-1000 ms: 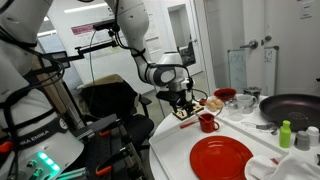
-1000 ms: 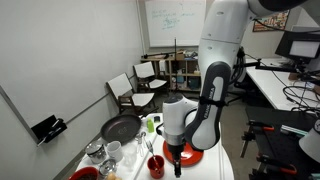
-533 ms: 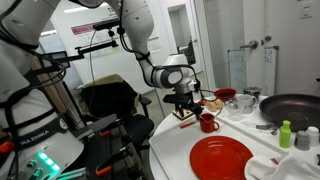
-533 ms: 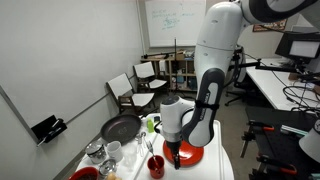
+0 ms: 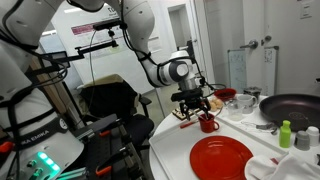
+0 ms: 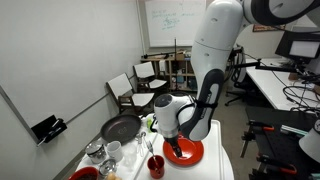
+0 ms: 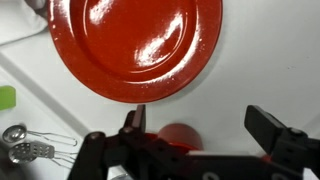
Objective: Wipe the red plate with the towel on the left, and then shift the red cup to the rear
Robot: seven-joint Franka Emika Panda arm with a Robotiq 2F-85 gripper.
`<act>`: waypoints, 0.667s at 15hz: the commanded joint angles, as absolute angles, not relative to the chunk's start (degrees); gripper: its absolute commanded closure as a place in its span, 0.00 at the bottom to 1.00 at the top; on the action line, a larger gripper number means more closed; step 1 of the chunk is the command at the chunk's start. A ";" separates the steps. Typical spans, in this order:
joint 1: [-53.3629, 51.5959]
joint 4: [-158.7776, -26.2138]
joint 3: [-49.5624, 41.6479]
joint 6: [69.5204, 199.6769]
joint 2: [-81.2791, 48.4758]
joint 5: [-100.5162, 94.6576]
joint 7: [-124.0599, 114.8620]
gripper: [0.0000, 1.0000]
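Next, my gripper turns and moves over the cup's rim (image 5: 207, 116) before it closes, because the red cup (image 5: 208, 123) is off to one side of my open gripper.
The red plate (image 5: 221, 157) lies flat on the white table, and it also shows in the other exterior view (image 6: 186, 152) and at the top of the wrist view (image 7: 135, 45). The red cup (image 5: 208, 123) stands upright just behind the plate, and it also shows in an exterior view (image 6: 156, 166) and in the wrist view (image 7: 178, 137). My gripper (image 5: 194, 101) hangs open and empty just above and beside the cup; in the wrist view (image 7: 200, 125) the cup sits between its spread fingers, untouched. A white towel lies crumpled at the table's near edge.
A black frying pan (image 5: 295, 107) and a green bottle (image 5: 285, 133) stand on the far side of the table. A red bowl (image 5: 225, 96) and food items (image 5: 212, 103) sit behind the cup. Metal utensils (image 7: 20, 142) lie near the plate. Office chairs (image 6: 140, 82) stand beyond.
My gripper has moved sideways above the table toward the red cup and now hangs over it. Plate and cup have not moved.
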State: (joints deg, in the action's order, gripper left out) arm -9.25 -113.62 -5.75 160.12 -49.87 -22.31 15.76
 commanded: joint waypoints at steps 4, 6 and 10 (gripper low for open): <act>-12.82 -108.03 -10.84 155.66 -51.58 -34.60 20.51 0.00; -12.39 -106.50 -11.01 155.25 -51.88 -38.66 22.61 0.00; -10.15 -103.94 -9.25 155.39 -52.53 -45.62 26.29 0.00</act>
State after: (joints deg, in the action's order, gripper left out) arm -11.37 -106.97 -10.41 156.56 -51.16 -40.98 23.45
